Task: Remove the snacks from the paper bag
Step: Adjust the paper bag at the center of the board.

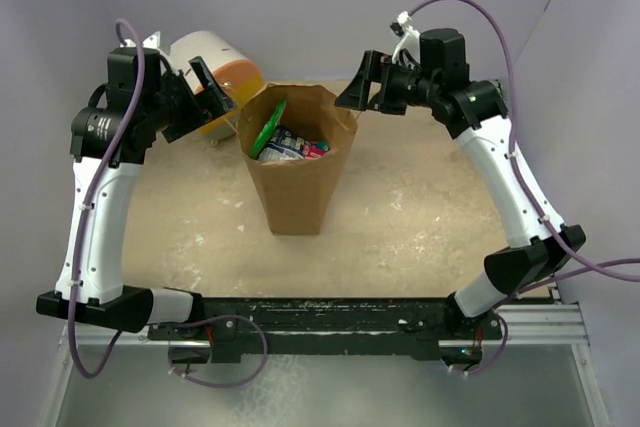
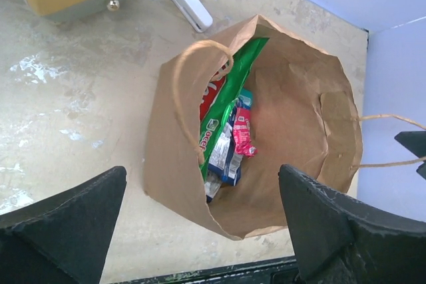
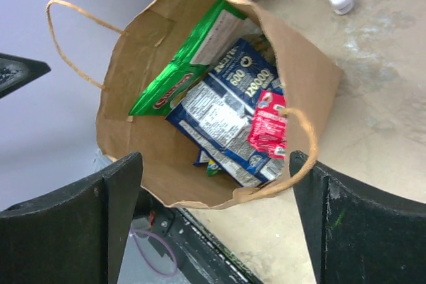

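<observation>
I should move back from the bag and get the handle's loop (image 3: 266,191) centered between both fingers before closing, because the paper bag's handle (image 3: 309,135) lies across a finger of my right gripper.
The brown paper bag (image 1: 297,192) stands upright mid-table, mouth open. Inside it lie the snacks: a green chip bag (image 1: 268,129) against the left wall, a blue-white pouch (image 1: 288,147) and a pink wrapper (image 1: 315,150). My left gripper (image 1: 218,97) is open and empty, above and left of the mouth. My right gripper (image 1: 358,95) is open and empty, above and right of it. The left wrist view (image 2: 202,177) shows the bag (image 2: 293,111), chip bag (image 2: 229,91), pouch (image 2: 223,154) and wrapper (image 2: 242,131). The right wrist view (image 3: 214,164) shows the bag (image 3: 133,51), chip bag (image 3: 186,64), pouch (image 3: 223,111) and wrapper (image 3: 268,124).
A white-and-orange cylinder (image 1: 215,67) lies behind the bag at the back left, close to my left gripper. A small white bar (image 2: 190,4) lies on the table beside it. The bag's twisted handles (image 3: 66,31) stick out on both sides. A black rail (image 1: 320,312) runs along the near edge.
</observation>
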Controlling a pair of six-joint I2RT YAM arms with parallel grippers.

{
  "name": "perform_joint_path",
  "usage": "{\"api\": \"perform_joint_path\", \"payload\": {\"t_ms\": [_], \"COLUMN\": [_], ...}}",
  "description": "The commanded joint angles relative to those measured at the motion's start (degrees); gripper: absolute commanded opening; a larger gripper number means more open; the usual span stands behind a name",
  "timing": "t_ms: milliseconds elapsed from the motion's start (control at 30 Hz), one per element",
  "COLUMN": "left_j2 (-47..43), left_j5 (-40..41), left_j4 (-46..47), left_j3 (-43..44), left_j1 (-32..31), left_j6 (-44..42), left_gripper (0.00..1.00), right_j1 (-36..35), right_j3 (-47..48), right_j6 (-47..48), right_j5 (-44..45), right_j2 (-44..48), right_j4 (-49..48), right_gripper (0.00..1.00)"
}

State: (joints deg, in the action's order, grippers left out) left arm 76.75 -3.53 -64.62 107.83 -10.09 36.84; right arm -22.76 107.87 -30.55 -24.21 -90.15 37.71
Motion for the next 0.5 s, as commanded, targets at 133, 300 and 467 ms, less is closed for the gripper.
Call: {"api": "perform_joint_path", "payload": {"t_ms": [133, 300, 467], "left_j2": [2.31, 4.95, 6.04], "left_j5": [-4.16, -3.13, -3.32], "left_j4": [6.04, 7.65, 10.34], "left_j3": [-2.63, -3.28, -5.57], "left_j1": [2.57, 2.79, 3.59], "left_j6": [-0.05, -2.09, -2.21], "left_gripper": [0.98, 0.91, 0.82], "right_j1": [12.43, 16.43, 16.44], "right_j3": [-7.69, -13.66, -9.87], "right_j6": [-8.94, -10.56, -2.88], "right_j5": [-8.31, -19.73, -11.05], "right_j2": [6.26, 7.25, 7.05], "right_j4": [-5.91, -13.86, -5.33], "right_gripper": [1.00, 1.00, 0.99]}}
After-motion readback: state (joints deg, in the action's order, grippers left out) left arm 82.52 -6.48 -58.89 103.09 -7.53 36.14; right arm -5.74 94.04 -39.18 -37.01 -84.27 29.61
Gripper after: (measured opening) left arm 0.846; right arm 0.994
